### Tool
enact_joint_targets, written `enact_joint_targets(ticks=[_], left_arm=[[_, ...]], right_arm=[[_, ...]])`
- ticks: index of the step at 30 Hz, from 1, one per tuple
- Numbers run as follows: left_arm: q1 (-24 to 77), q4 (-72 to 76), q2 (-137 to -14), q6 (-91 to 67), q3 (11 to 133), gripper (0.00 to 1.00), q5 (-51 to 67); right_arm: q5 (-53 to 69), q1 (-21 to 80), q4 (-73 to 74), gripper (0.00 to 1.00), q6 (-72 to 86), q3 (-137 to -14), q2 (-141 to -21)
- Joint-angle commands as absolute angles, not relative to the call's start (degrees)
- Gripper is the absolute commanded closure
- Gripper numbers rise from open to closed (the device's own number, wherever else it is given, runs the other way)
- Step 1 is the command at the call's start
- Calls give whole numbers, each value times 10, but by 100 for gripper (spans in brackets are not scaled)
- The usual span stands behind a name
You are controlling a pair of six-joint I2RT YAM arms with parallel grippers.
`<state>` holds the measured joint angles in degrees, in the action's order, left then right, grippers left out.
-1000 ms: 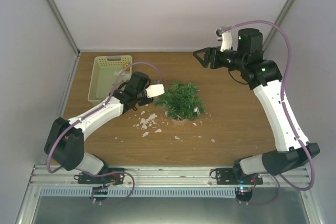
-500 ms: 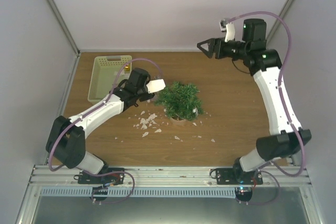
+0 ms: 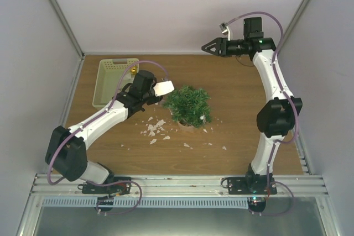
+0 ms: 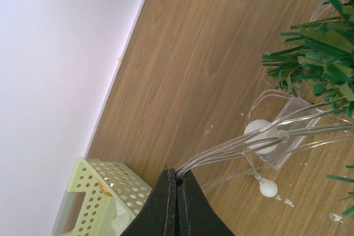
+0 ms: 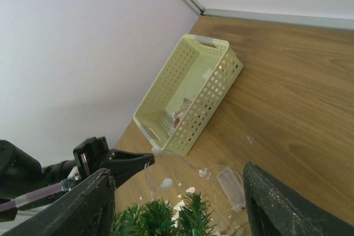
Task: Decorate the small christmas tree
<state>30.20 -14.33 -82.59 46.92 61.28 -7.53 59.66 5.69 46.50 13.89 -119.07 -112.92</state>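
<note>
The light string's wires (image 4: 238, 148) are held up next to the tree by my left gripper, so my open right gripper should go on moving down toward the string (image 5: 203, 173) until its fingers are on both sides of it.
The small christmas tree (image 3: 189, 105) stands mid-table, bushy and dark green; it also shows in the left wrist view (image 4: 318, 53) and the right wrist view (image 5: 160, 216). My left gripper (image 3: 157, 99) sits at the tree's left side. Its tips (image 4: 177, 176) are shut on the clear wires of a light string (image 4: 232, 150) with white bulbs (image 4: 260, 136) and a clear battery box (image 4: 290, 139) beside the tree. My right gripper (image 3: 209, 46) is open and empty, raised high over the table's back edge. In its own view (image 5: 180, 203) it looks down at the tree and the left gripper (image 5: 130, 164).
A pale yellow-green basket (image 3: 105, 84) stands at the back left with a gold ornament (image 3: 133, 71) and a shiny ornament (image 5: 180, 115) inside. White scraps (image 3: 155, 130) lie on the wood in front of the tree. Walls close in the left, back and right.
My right arm has lowered and swung back, carrying its open gripper lower and toward the rear wall. My left gripper has shifted slightly back with the light string.
</note>
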Motion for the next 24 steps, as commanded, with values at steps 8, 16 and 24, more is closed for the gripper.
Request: enact_joint_targets(ticks=[8,16,24], left_arm=[[298,-112,-808,461,619,100,-63],[298,-103,-814,455,624,100,-62],[298,-78,-824,463,616,100,-69]], right_arm=[[670,54,538,33,-4,-1216,-1206],[685,63,548,34,-77,-1170,-1259],[667,78,524,35,-81,-1116,-1263]])
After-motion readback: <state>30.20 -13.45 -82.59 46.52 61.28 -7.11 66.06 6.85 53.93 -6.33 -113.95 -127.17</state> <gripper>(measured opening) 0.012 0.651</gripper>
